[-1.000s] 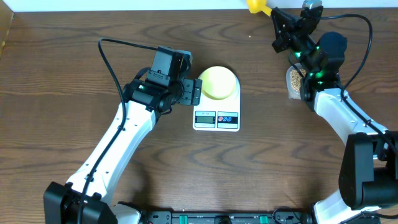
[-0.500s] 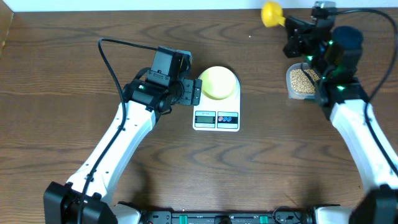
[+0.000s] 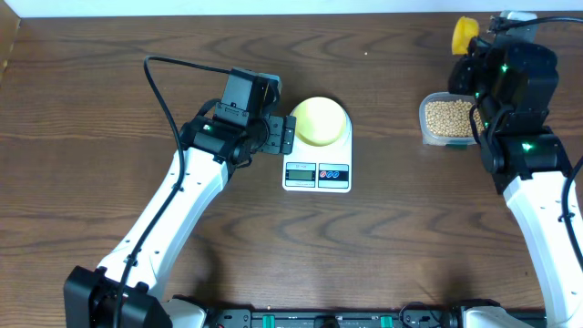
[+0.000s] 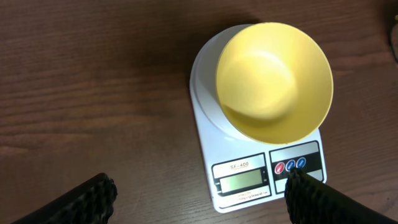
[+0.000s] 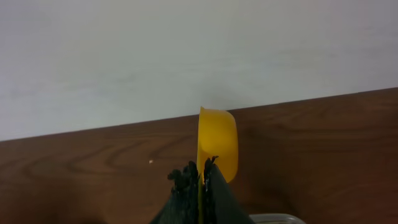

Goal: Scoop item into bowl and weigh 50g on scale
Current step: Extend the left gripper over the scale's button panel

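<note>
I should hold the scoop still with my right gripper while my left gripper first reaches the scale's buttons (image 3: 334, 174), because the scale's display (image 3: 300, 175) is blank below the bowl.
The pale yellow bowl (image 3: 321, 120) (image 4: 273, 81) stands empty on the white scale (image 3: 317, 175) (image 4: 249, 180). My left gripper (image 3: 284, 135) (image 4: 199, 193) hovers open just left of the scale, one finger (image 4: 93, 196) over bare table and the other (image 4: 308, 193) over the scale's buttons. The beige beans (image 3: 451, 114) fill a clear tub at the right. My right gripper (image 3: 475, 68) (image 5: 200, 171) is shut on the handle of a bright yellow scoop (image 3: 463, 35) (image 5: 217, 140), held beyond the tub's far edge. The scoop's cup is seen edge-on, so its inside is hidden.
The clear tub (image 3: 426, 128) sits partly under my right arm; its rim (image 5: 280, 218) shows at the bottom of the right wrist view. The table's far edge and a white wall (image 5: 186, 56) lie just behind the scoop. A black cable (image 3: 155, 82) loops by the left arm.
My right arm has swung rightward with the scoop, from the back centre-right to beyond the tub, uncovering the beans. The left arm, bowl and scale have not moved.
</note>
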